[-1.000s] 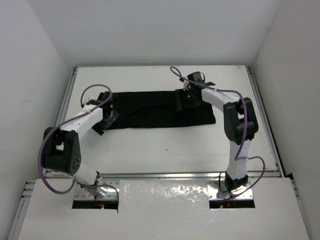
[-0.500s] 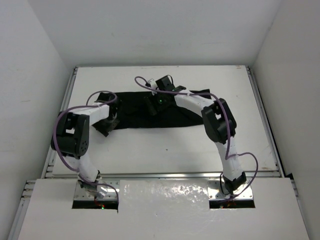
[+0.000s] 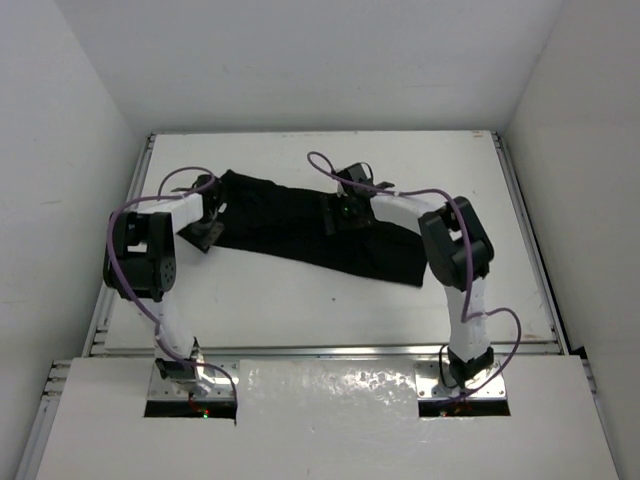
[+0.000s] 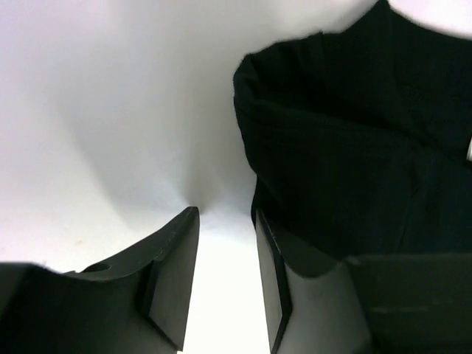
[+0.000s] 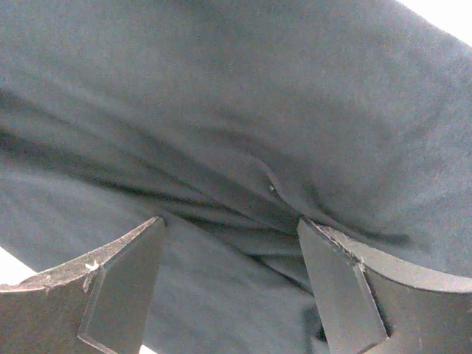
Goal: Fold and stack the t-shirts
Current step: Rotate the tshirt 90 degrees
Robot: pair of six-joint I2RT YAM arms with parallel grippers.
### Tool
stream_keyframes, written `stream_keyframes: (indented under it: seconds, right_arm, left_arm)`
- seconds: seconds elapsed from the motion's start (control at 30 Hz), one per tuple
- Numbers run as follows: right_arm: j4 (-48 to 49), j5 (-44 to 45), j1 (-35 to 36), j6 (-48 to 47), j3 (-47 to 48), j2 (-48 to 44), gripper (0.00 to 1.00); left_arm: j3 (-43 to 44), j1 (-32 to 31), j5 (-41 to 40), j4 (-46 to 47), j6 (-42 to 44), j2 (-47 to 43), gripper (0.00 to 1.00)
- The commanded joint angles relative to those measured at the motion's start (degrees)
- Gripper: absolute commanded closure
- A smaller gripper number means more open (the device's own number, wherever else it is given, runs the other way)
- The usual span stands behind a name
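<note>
The black t-shirt lies at a slant across the table with its collar end (image 3: 230, 200) by the robot's left gripper, so both grippers should first swing the collar end around toward the table's far edge (image 3: 328, 142).
One black t-shirt (image 3: 283, 222) lies on the white table (image 3: 300, 310) as a long folded strip, slanting from far left to near right. My left gripper (image 3: 204, 220) is at the strip's left end. In the left wrist view it (image 4: 226, 214) is nearly shut with bare table between the fingers, and the t-shirt (image 4: 346, 147) lies just right of the right finger. My right gripper (image 3: 345, 212) is over the middle of the strip. In the right wrist view it (image 5: 230, 221) is wide open just above wrinkled cloth (image 5: 258, 96), holding nothing.
White walls (image 3: 80, 150) enclose the table on the left, back and right. Purple cables (image 3: 330, 165) loop over both arms. The arm bases (image 3: 190, 375) stand at the near edge.
The strip lay straight across the table and now slants, its right end nearer the bases. My right gripper swung left, then back to the middle. My left gripper moved farther back.
</note>
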Motion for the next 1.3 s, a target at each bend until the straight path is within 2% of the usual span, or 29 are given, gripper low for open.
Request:
stream_keyframes:
  seconds: [0.0,0.07,0.1,0.17,0.23,0.27,0.33,0.4,0.43,0.5,0.57,0.63,0.7,0.77,0.83,0.87,0.9,0.97,1.0,1.1,1.13,1.17,1.27]
  right_arm:
    - [-6.03,3.35,-0.33,11.45,-12.86,-2.71,0.2]
    - [-2.33,0.98,0.2,15.91,-20.4,-8.68,0.2]
    - [0.3,-0.51,0.9,16.9,-22.01,-10.62,0.2]
    - [-0.37,0.09,1.52,20.05,-22.99,-14.93,0.18]
    - [0.68,-1.4,1.87,21.92,-23.78,-19.59,0.15]
    - [1.73,-1.58,2.05,22.96,-25.01,-21.25,0.09]
    - [3.94,-0.71,2.32,20.97,-25.72,-24.68,0.02]
    - [-3.16,4.99,2.32,18.42,-22.13,-25.14,0.01]
    - [-5.1,6.58,2.23,15.97,-21.42,-25.4,0.01]
    - [-7.31,6.6,1.97,13.84,-22.81,-26.02,0.01]
    - [-6.71,7.21,1.18,12.78,-26.75,-26.98,0.01]
    - [-3.9,4.15,0.21,10.24,-30.8,-27.42,0.01]
    - [-1.08,-1.9,0.21,7.87,-31.43,-26.81,0.01]
    - [-0.46,-9.1,0.21,3.91,-30.38,-26.02,0.01]
    - [-2.99,-14.05,0.21,4.77,-27.67,-23.3,0.01]
    - [-3.27,-15.54,0.12,5.65,-26.87,-22.08,0.01]
    - [-3.27,-17.64,0.21,8.36,-25.91,-19.8,0.01]
    - [-0.48,-18.62,0.47,12.58,-25.45,-18.99,0.01]
    - [0.76,-18.37,0.64,18.52,-25.81,-19.68,0.01]
    - [6.21,-11.8,1.78,30.04,-29.31,-22.67,0.01]
    - [6.48,-5.42,2.75,32.96,-30.28,-24.42,0.01]
    - [7.27,-3.18,3.36,35.25,-30.9,-25.39,0.01]
    - [10.17,-0.88,6.79,43.51,-33.19,-28.12,0.01]
  left_arm:
    - [4.71,1.86,0.29,2.31,7.36,7.6,0.64]
    - [7.37,1.95,3.62,4.06,10.52,9.37,0.64]
    - [9.3,1.95,4.51,5.55,12.27,10.42,0.64]
    - [11.07,1.95,5.92,6.35,12.99,11.31,0.63]
    - [14.05,2.12,8.03,10.13,17.28,11.92,0.61]
    - [15.89,2.21,10.04,10.13,18.16,12.71,0.61]
    - [23.07,2.21,14.24,9.43,20.89,16.4,0.61]
    - [26.44,1.86,20.65,12.39,24.48,20.44,0.59]
    - [29.85,1.07,27.13,12.85,25.2,23.32,0.57]
    - [34.43,-0.68,28.77,11.03,27.39,26.41,0.56]
    - [41.88,-4.71,26.41,7.52,28.1,30.45,0.55]
    - [42.28,-7.53,24.39,4.6,26.62,30.57,0.56]
    - [37.38,-8.33,24.82,10.98,24.42,28.11,0.55]
    - [33.59,-8.69,31.74,17.74,24.15,26.52,0.53]
    - [39.07,-9.47,34.57,15.43,24.85,31.57,0.52]
    - [43.72,-9.91,34.84,10.97,25.29,34.05,0.52]
    - [53.51,-10.35,35.19,8.92,25.9,36.69,0.52]
    - [62.71,-11.41,36.07,5.41,24.95,43.64,0.52]
    - [68.67,-11.5,35.9,5.04,23.81,45.4,0.52]
    - [70.22,-11.33,35.81,9.6,20.91,47.61,0.52]
    - [70.4,-10.98,34.42,10.56,20.2,47.87,0.52]
    - [70.66,-10.71,34.58,13.44,19.24,48.05,0.51]
    - [75.75,-10.36,36.86,17.76,19.84,50.24,0.49]
